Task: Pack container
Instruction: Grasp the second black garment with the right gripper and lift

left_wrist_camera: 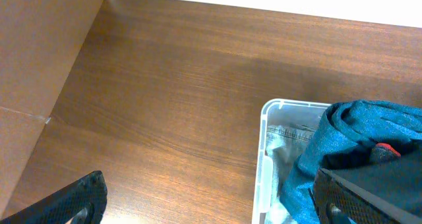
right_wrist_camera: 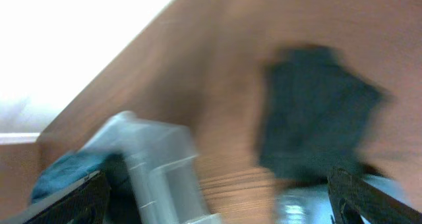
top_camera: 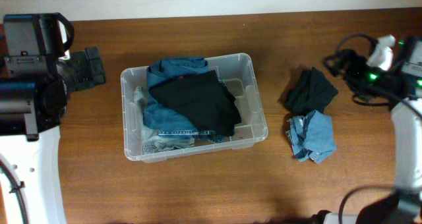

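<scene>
My right gripper is reaching along an open way to the black garment (top_camera: pixel 310 91), which lies uncovered, so I should continue until the fingers close on its near side (top_camera: pixel 327 89).
The container (top_camera: pixel 260 109) is a clear plastic bin at the table's middle. It holds blue denim clothes (top_camera: pixel 173 69) with a black garment (top_camera: pixel 198 100) spread on top. My left gripper (top_camera: pixel 93 66) is open and empty, left of the bin. In the left wrist view its fingers (left_wrist_camera: pixel 211 207) straddle bare table, with the bin's corner (left_wrist_camera: pixel 265 118) and the blue denim (left_wrist_camera: pixel 362 125) at the right. My right gripper (top_camera: pixel 333 62) is open and empty above a black garment (top_camera: pixel 310 89) on the table. The right wrist view is blurred; it shows that garment (right_wrist_camera: pixel 316 112) and the bin (right_wrist_camera: pixel 161 161) between the fingers (right_wrist_camera: pixel 227 201).
A crumpled light blue denim piece (top_camera: pixel 314 137) lies on the table just in front of the black garment. A pale wall edge runs along the back of the wooden table (top_camera: pixel 79 158). Cables hang by the right arm (top_camera: pixel 369 72).
</scene>
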Controlling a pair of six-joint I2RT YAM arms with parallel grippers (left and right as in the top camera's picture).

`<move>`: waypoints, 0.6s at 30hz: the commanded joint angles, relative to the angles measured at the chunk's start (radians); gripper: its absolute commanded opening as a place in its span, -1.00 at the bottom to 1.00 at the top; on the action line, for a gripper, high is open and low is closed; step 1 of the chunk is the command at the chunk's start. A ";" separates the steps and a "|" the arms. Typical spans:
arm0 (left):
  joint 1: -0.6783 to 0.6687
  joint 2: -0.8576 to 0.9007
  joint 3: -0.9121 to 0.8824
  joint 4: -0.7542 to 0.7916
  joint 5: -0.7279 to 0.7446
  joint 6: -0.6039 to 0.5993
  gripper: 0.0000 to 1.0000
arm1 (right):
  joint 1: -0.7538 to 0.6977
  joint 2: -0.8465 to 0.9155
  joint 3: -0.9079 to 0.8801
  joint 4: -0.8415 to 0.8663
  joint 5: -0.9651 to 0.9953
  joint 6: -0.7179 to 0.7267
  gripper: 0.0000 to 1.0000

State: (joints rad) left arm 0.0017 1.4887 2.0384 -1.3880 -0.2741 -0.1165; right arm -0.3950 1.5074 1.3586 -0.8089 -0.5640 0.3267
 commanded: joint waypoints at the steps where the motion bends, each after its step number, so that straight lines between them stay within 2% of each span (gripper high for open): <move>1: 0.003 0.002 -0.001 0.002 -0.011 0.005 0.99 | -0.155 0.195 -0.045 -0.007 0.002 -0.088 0.96; 4: 0.003 0.002 -0.001 0.002 -0.011 0.005 0.99 | -0.183 0.370 -0.045 0.038 -0.018 -0.110 0.97; 5: 0.003 0.002 -0.001 0.002 -0.010 0.005 0.99 | -0.175 0.438 -0.045 0.066 -0.082 -0.111 0.96; 7: 0.003 0.002 -0.001 0.002 -0.011 0.005 0.99 | -0.152 0.500 -0.045 0.114 -0.150 -0.134 0.97; 11: 0.003 0.002 -0.001 0.002 -0.011 0.005 0.99 | -0.079 0.550 -0.045 0.175 -0.149 -0.133 1.00; 13: 0.003 0.002 -0.001 0.002 -0.011 0.005 0.99 | -0.035 0.553 -0.045 0.205 -0.134 -0.132 0.78; 14: 0.003 0.002 -0.001 0.002 -0.010 0.005 0.99 | -0.023 0.552 -0.045 0.212 -0.129 -0.132 0.52; 15: 0.003 0.002 -0.001 0.002 -0.010 0.005 0.99 | 0.000 0.552 -0.045 0.224 -0.119 -0.132 0.02; 18: 0.003 0.002 -0.001 0.002 -0.011 0.005 0.99 | 0.015 0.549 -0.041 0.219 -0.117 -0.114 -0.71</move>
State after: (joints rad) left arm 0.0017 1.4887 2.0384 -1.3884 -0.2745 -0.1162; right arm -0.4004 2.0438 1.3186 -0.5873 -0.6815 0.2058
